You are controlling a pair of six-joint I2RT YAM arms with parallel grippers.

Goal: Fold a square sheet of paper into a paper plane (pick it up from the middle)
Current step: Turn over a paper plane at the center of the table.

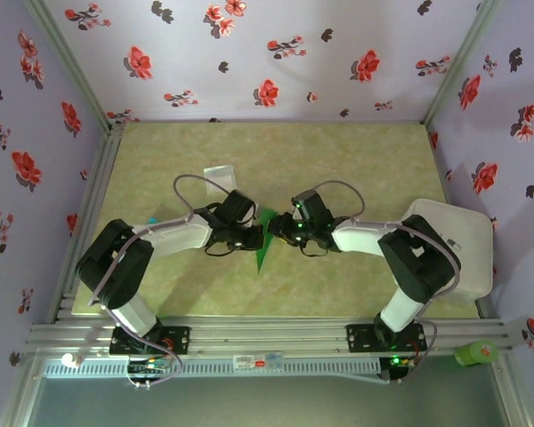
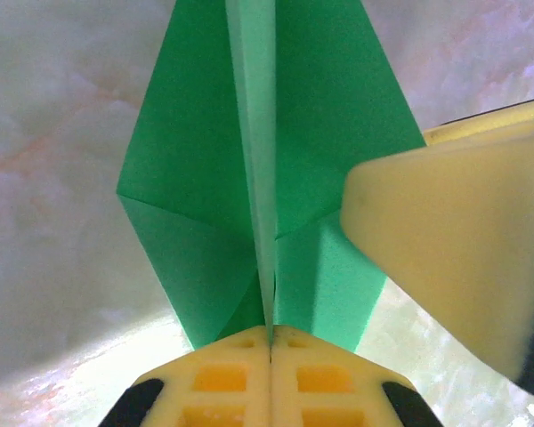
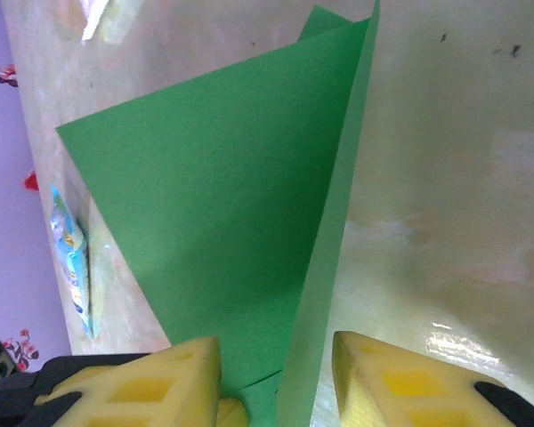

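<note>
My left gripper's fingers hold just the edge of the raised centre crease (image 2: 269, 317). I should open my left gripper and take the crease deeper, nearer the plane's middle (image 2: 264, 253).
The green sheet of paper is folded into a slim pointed paper plane (image 1: 264, 247) that lies mid-table between the two arms. My left gripper (image 1: 253, 234) is shut on its raised centre crease (image 2: 254, 133), the two pads pressed together at the paper's edge (image 2: 271, 334). From the other side my right gripper (image 1: 281, 228) is open, and the plane (image 3: 231, 196)'s flat right wing lies in the gap (image 3: 276, 378) between its fingers (image 3: 151, 387) without being pinched. One right finger (image 2: 463, 240) shows beside the plane in the left wrist view.
A small pale square packet (image 1: 219, 173) lies behind the left arm, and a blue-printed wrapper (image 3: 69, 249) sits at the left. A white tray (image 1: 458, 236) stands at the right table edge. A green cylinder (image 1: 476, 353) rests on the front rail.
</note>
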